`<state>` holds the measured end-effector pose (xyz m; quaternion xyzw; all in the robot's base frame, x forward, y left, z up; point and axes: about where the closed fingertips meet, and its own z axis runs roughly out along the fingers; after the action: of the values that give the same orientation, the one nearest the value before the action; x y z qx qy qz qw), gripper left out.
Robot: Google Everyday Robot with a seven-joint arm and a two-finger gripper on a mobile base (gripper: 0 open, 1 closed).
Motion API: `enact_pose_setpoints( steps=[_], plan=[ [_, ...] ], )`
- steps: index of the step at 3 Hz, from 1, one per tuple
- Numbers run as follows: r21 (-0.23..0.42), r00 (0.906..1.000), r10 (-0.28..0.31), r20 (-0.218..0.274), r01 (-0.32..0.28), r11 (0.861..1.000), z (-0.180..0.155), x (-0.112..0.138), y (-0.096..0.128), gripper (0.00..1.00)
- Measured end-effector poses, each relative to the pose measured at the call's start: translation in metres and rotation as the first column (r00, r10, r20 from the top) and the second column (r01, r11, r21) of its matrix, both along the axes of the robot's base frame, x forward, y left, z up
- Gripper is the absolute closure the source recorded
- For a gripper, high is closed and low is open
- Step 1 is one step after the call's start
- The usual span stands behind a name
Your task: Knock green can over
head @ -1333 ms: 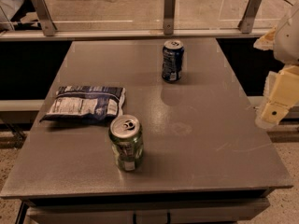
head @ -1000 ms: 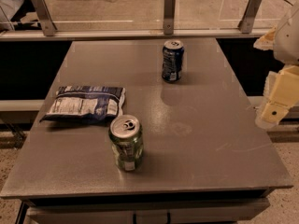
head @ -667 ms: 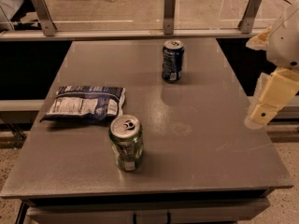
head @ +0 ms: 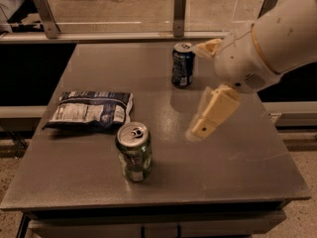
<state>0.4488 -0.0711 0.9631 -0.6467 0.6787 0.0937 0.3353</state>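
Observation:
The robot's gripper is up high with its upper finger next to the dark blue can (head: pixel 182 65), so it should move back, go lower and approach the green can's side (head: pixel 146 160).
The green can (head: pixel 133 151) stands upright near the table's front edge, left of centre, with its silver top and pull tab facing up. My gripper (head: pixel 197 88) hangs over the middle of the table, to the right of and behind the green can, clear of it. Its two cream fingers are spread wide: the lower finger (head: pixel 212 113) points down and left toward the tabletop, and the upper finger (head: pixel 207 46) sits beside the dark blue can. The gripper holds nothing.
A dark blue can (head: pixel 182 65) stands upright at the back centre of the grey table (head: pixel 237 157). A blue and white chip bag (head: pixel 91 109) lies flat on the left. A rail with metal posts (head: pixel 179 13) runs behind the table.
The arm has swung in from the right edge to over the middle of the table, with the gripper lower and closer to the cans. Both cans and the bag have not moved.

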Motion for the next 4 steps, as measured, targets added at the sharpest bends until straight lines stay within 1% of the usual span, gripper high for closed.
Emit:
enact_pose_setpoints(
  steps=[1, 2, 3, 4],
  plan=[
    [0.078, 0.9998, 0.020, 0.002, -0.020, 0.997, 0.015, -0.005, 0.021, 0.00],
    [0.140, 0.9949, 0.032, -0.096, -0.018, 0.990, -0.015, -0.017, -0.003, 0.00],
    [0.290, 0.9854, 0.084, -0.148, -0.038, 0.956, -0.042, -0.035, -0.016, 0.00],
    [0.370, 0.9878, 0.104, -0.116, -0.054, 0.927, -0.029, -0.039, -0.014, 0.00]
  ],
)
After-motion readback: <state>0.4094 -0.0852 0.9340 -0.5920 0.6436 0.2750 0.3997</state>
